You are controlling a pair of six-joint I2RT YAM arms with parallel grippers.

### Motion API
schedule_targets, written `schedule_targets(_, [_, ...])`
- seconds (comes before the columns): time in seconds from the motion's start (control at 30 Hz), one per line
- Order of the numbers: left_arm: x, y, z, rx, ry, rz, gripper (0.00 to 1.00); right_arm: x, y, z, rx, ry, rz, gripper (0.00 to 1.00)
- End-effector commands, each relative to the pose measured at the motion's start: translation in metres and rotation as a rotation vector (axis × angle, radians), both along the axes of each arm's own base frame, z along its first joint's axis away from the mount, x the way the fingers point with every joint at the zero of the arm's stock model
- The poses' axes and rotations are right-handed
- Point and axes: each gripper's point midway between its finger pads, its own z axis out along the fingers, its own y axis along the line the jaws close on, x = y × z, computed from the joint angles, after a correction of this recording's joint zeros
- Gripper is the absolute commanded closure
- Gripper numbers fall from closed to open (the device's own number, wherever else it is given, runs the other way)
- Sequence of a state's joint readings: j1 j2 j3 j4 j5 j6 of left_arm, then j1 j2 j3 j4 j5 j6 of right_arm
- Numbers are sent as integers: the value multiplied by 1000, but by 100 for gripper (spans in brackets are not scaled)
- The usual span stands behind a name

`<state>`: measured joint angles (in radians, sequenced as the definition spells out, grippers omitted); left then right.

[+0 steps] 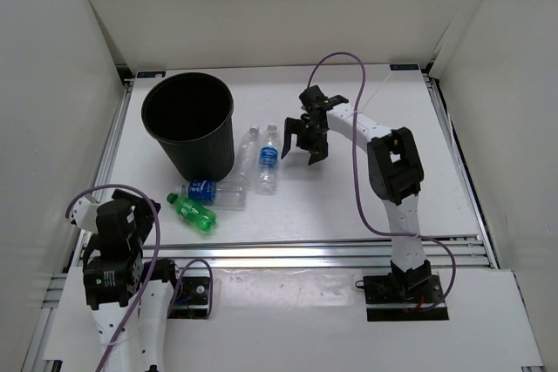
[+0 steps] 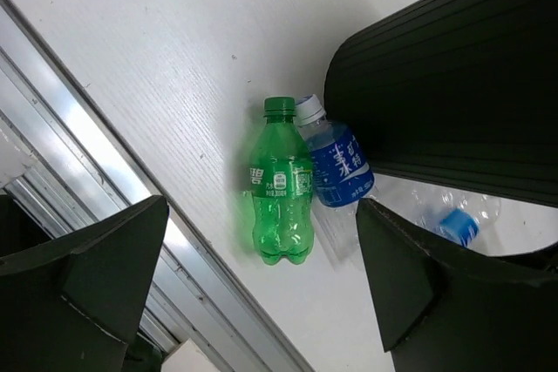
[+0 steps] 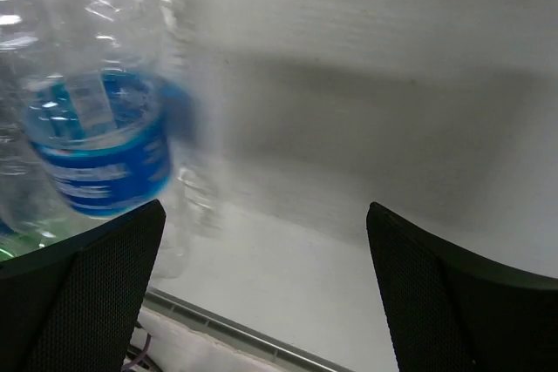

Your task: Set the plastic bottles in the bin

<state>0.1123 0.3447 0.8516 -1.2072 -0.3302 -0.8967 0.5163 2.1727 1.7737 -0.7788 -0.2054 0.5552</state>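
I have my open right gripper's fingers lined up across the second blue-labelled bottle's width point(image 1: 268, 154), so I should keep going toward its upper body point(image 1: 270, 139) until they straddle it.
The black ribbed bin point(image 1: 189, 125) stands upright at the back left. Four bottles lie on the table beside it: a green one point(image 1: 193, 213), a blue-labelled one point(image 1: 209, 190) next to it, a plain clear one point(image 1: 248, 153) and a second blue-labelled one point(image 1: 268, 158). My right gripper point(image 1: 305, 146) is open and empty, just right of that second blue-labelled bottle point(image 3: 100, 150). My left gripper point(image 1: 131, 215) is open and empty near the front left edge. The left wrist view shows the green bottle point(image 2: 281, 185), the blue-labelled bottle point(image 2: 336, 167) and the bin point(image 2: 453, 84).
Aluminium rails point(image 1: 331, 254) run along the table's front edge, and also show in the left wrist view point(image 2: 105, 172). White walls enclose the table on the left, back and right. A purple cable point(image 1: 353, 128) loops over the right arm.
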Motion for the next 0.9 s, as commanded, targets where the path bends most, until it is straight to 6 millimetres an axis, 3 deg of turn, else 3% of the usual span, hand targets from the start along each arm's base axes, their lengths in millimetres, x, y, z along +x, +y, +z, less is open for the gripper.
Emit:
schedule_targets(0.0, [-9,1,-16,-23,45,38,0,17,18,12,105,-31,63,0])
schedule_targets(0.2, [-14,0,-26,-44,97,51,0,21,34,-1,167,14,60,0])
schedule_targets(0.33, [-12,-4,-32,-55,130,30,0,20,37,3,193,9,37,0])
schedule_targets(0.4, [-14,-5,-34,-62,139,23,0,25,38,20,242,-33,16,0])
schedule_targets(0.53, [-16,-6,-38,-63,147,23,0,24,47,32,316,-35,14,0])
schedule_targets(0.87, [-23,-7,-35,-50,158,-2,0,40,74,24,417,24,10,0])
